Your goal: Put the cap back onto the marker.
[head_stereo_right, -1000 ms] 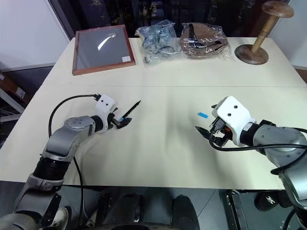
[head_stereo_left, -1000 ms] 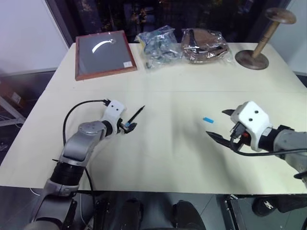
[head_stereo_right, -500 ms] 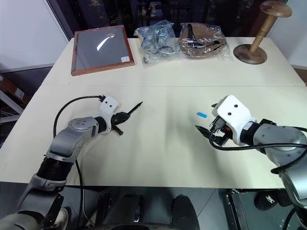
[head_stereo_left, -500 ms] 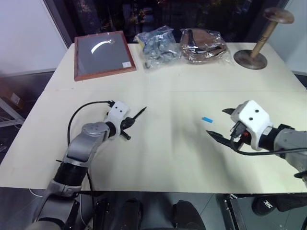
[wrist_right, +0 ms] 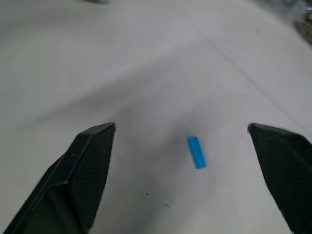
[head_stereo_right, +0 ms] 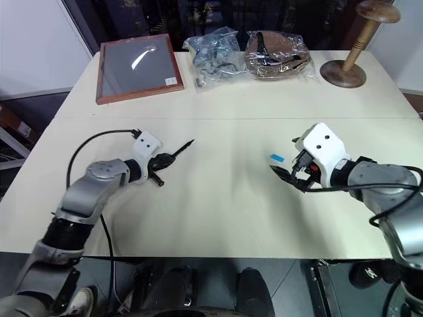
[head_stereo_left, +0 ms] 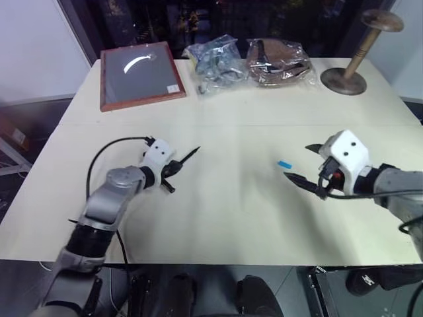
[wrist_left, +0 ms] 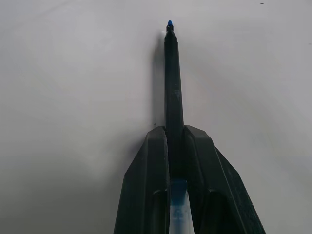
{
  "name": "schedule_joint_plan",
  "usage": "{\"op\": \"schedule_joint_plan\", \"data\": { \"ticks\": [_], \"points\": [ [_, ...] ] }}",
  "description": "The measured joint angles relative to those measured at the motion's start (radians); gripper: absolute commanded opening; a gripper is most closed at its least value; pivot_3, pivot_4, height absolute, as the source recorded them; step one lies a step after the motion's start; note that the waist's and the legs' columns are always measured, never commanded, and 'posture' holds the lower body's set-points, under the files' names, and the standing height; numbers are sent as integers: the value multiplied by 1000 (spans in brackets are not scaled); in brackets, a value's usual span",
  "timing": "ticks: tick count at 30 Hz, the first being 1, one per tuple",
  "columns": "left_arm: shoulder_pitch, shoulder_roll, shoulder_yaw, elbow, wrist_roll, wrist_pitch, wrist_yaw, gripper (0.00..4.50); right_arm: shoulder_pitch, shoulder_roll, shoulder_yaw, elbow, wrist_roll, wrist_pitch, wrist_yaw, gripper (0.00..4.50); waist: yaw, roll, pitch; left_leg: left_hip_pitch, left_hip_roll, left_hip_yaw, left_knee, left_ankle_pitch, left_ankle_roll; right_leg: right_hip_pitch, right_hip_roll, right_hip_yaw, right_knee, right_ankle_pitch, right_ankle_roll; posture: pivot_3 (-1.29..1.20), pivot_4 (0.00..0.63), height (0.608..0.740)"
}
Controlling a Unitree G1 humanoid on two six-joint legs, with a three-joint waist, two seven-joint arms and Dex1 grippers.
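My gripper will push the cap (head_stereo_left: pixel 284 164) on, and the cap should slide straight over the marker's tip and stay there, because the cap is a plain straight-sided cylinder (wrist_right: pixel 196 152).
The marker (head_stereo_left: pixel 188 157) is a thin black stick with a blue tip, and it points toward the table's middle. My left gripper (head_stereo_left: pixel 169 173) is shut on its rear end; in the left wrist view the marker (wrist_left: pixel 173 87) runs out from between the closed fingers (wrist_left: pixel 146 185). The cap (head_stereo_left: pixel 285 164), a tiny bright blue cylinder, lies flat on the cream table (head_stereo_left: pixel 225 211) to the right of centre. My right gripper (head_stereo_left: pixel 297 163) stands open just to the right of it, fingers apart. In the right wrist view the cap (wrist_right: pixel 196 152) lies ahead, between the spread fingers (wrist_right: pixel 87 165), touched by neither.
A wood-framed dark panel (head_stereo_left: pixel 139 74) lies at the back left. Two clear plastic bags (head_stereo_left: pixel 215 58) (head_stereo_left: pixel 281 61) with items sit at the back middle. A wooden stand (head_stereo_left: pixel 350 72) is at the back right. A black cable (head_stereo_left: pixel 109 148) loops by the left arm.
My left gripper has closed on the marker's rear end. The right gripper, still open, has edged forward, closer to the cap.
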State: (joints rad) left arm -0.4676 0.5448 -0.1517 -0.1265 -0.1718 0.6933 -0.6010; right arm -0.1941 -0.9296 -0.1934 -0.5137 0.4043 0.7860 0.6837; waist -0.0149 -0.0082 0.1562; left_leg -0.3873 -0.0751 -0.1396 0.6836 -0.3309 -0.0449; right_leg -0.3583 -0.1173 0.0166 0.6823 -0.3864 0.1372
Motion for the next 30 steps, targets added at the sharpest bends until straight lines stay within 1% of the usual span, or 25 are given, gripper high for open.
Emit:
{"op": "schedule_joint_plan", "data": {
  "ticks": [3,8,12,18,24,30],
  "points": [
    [-16,44,4,-86,-7,-7,-45,56,-56,30,60,130,-22,-68,26,4500,2,0,0,0,0,0,0,0,0,0,0,0,0,0,0,0,150,740],
    [-16,72,13,-204,-54,30,-90,56,-144,70,134,367,-86,-200,72,4500,0,0,0,0,0,0,-1,0,0,0,0,0,0,0,0,0,150,740],
    [-13,79,21,-245,-63,58,-88,56,-182,99,185,500,-132,-288,109,4500,-3,0,0,0,0,0,-1,0,0,0,0,0,0,0,0,0,150,740],
    [8,78,42,-311,-80,108,-57,56,-250,129,224,686,-197,-400,149,4500,-3,0,0,0,0,0,-1,0,0,0,0,0,0,0,0,0,150,740],
    [31,82,53,-332,-87,133,-45,56,-283,161,229,815,-235,-471,181,4500,-3,0,0,0,0,0,0,0,0,0,0,0,0,0,0,0,150,740],
    [31,94,71,-348,-95,135,-35,56,-299,167,228,875,-246,-525,212,4500,-3,0,0,0,0,0,0,0,0,0,0,0,-1,0,0,0,150,740]
  ]
}}
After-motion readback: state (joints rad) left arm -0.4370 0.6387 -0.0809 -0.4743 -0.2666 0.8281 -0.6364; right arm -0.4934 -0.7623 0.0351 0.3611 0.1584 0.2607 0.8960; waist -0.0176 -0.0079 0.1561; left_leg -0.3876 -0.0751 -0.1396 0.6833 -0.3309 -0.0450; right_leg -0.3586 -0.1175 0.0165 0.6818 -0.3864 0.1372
